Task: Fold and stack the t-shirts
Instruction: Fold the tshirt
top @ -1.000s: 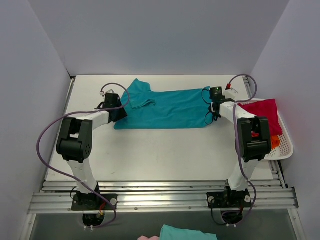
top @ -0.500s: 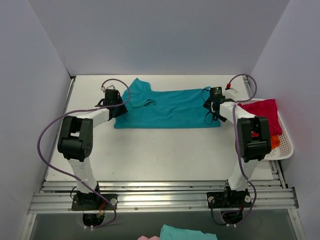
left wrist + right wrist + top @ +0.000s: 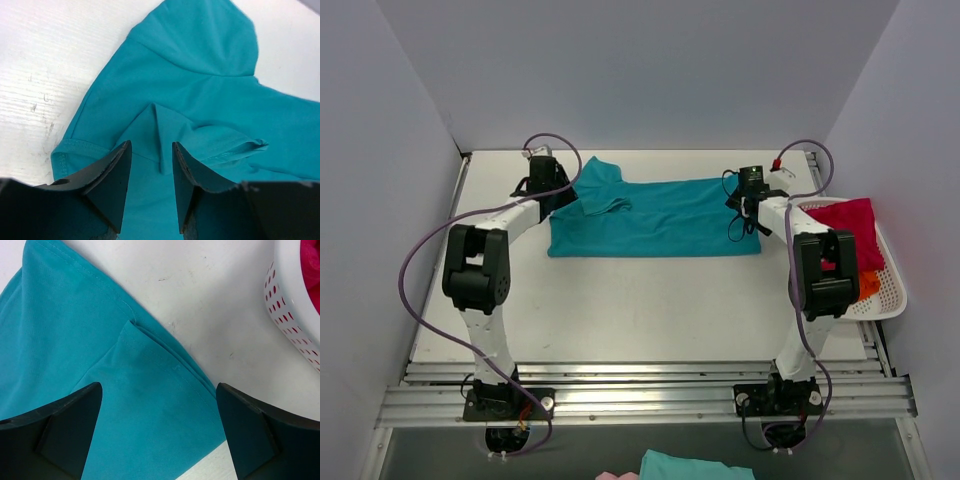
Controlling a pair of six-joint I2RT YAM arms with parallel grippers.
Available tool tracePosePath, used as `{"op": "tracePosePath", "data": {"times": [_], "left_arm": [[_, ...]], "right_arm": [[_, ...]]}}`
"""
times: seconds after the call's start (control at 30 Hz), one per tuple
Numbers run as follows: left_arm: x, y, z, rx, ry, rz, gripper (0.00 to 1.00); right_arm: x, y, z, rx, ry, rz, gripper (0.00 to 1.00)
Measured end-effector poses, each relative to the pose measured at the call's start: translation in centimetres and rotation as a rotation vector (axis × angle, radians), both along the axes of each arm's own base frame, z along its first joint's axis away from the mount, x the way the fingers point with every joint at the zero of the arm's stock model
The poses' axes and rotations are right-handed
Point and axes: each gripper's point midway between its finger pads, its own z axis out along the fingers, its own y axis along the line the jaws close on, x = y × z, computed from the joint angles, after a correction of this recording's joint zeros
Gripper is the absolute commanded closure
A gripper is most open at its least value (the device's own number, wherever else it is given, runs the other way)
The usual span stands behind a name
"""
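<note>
The teal-blue t-shirt [image 3: 670, 222] is doubled over itself, so my left gripper should pinch the raised crease [image 3: 159, 125] by the sleeve and pull the top layer open before I fold.
A teal-blue t-shirt [image 3: 660, 215] lies flat across the back of the table, folded lengthwise, with its sleeve end on the left. My left gripper [image 3: 566, 200] hovers over that sleeve end. Its jaws [image 3: 151, 145] are open, a narrow gap apart, above the teal cloth [image 3: 200, 90], just behind a small raised crease. My right gripper [image 3: 748, 208] is over the shirt's right hem corner [image 3: 150, 390], jaws [image 3: 158, 387] wide open with nothing between them. A crimson-pink t-shirt [image 3: 845, 222] lies bunched in the basket, with a bit of the orange one [image 3: 869, 286] beneath it.
The white slatted basket [image 3: 890, 300] sits at the table's right edge, close to my right arm, and its wall [image 3: 290, 305] shows in the right wrist view. Grey walls enclose the table on three sides. A teal cloth [image 3: 695, 467] lies below the front rail.
My right gripper has opened and let go of the shirt's right end, which now lies flat. My left arm has moved toward the back of the table, up to the sleeve.
</note>
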Motion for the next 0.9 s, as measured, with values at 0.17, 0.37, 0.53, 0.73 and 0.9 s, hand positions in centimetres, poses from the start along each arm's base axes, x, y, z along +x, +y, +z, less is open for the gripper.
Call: {"op": "tracePosePath", "data": {"times": [0.17, 0.37, 0.53, 0.73, 0.9], "left_arm": [[-0.2, -0.4, -3.1, -0.007, 0.062, -0.016, 0.53], [-0.3, -1.0, -4.6, -0.032, 0.091, -0.027, 0.51], [-0.2, -1.8, -5.3, -0.051, 0.091, -0.047, 0.49], [0.0, -3.2, -5.6, -0.061, 0.088, -0.076, 0.48], [0.8, -4.1, -5.7, -0.071, 0.072, -0.091, 0.59]], "right_arm": [[-0.1, 0.0, -0.7, -0.003, 0.016, 0.000, 0.08], [-0.1, 0.0, -1.4, -0.005, 0.031, 0.000, 0.09], [-0.1, -0.1, -1.4, -0.006, 0.030, -0.001, 0.09], [-0.1, -0.1, -1.5, -0.011, 0.033, 0.000, 0.10], [-0.2, -0.2, -2.0, -0.018, 0.044, -0.003, 0.11]]}}
